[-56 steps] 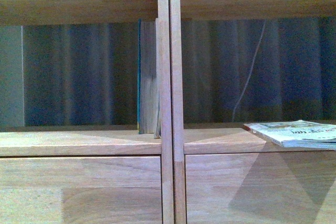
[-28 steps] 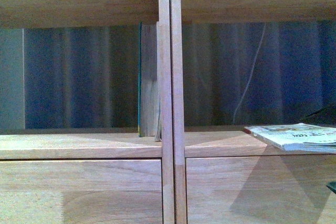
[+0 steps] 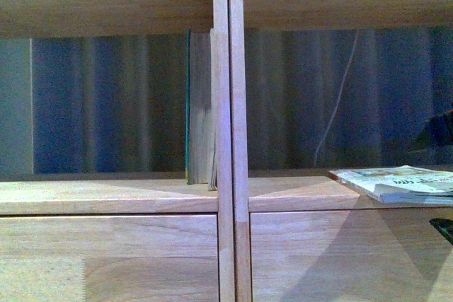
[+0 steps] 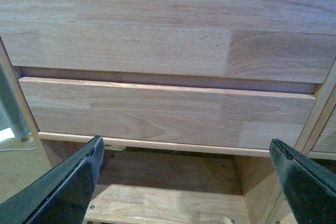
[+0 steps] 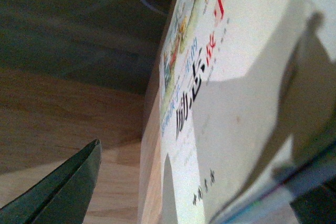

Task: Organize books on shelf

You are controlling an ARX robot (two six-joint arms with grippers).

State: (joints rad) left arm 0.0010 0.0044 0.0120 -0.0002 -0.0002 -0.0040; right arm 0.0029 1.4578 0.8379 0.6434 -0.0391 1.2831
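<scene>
My gripper will lift the whitish paperback (image 3: 398, 183), and its pages will pinch together and fan apart as it comes up, because it shows a layered page edge (image 3: 414, 198) under its thin cover.
The whitish paperback (image 3: 400, 180) with red print lies flat on the right compartment's board of the light-wood shelf (image 3: 228, 196). The teal-green book (image 3: 199, 107) stands upright in the left compartment, tan page edges against the doubled central upright. My right gripper (image 5: 199, 198) is open. The paperback (image 5: 231, 93) lies between its dark fingers (image 5: 63, 192), which show at the front view's right edge. My left gripper (image 4: 184, 182) is open and empty, facing the plain wooden front panels (image 4: 157, 40) lower down.
A thin white cable (image 3: 338, 97) hangs behind the open-backed right compartment, before a dark curtain (image 3: 106, 104). Below the panels a low open compartment (image 4: 168, 198) shows between my left fingers. A white leg (image 4: 13, 114) stands beside the shelf.
My right gripper's dark fingers have come into the front view at the right edge, one above and one below the paperback's end. The books have not moved.
</scene>
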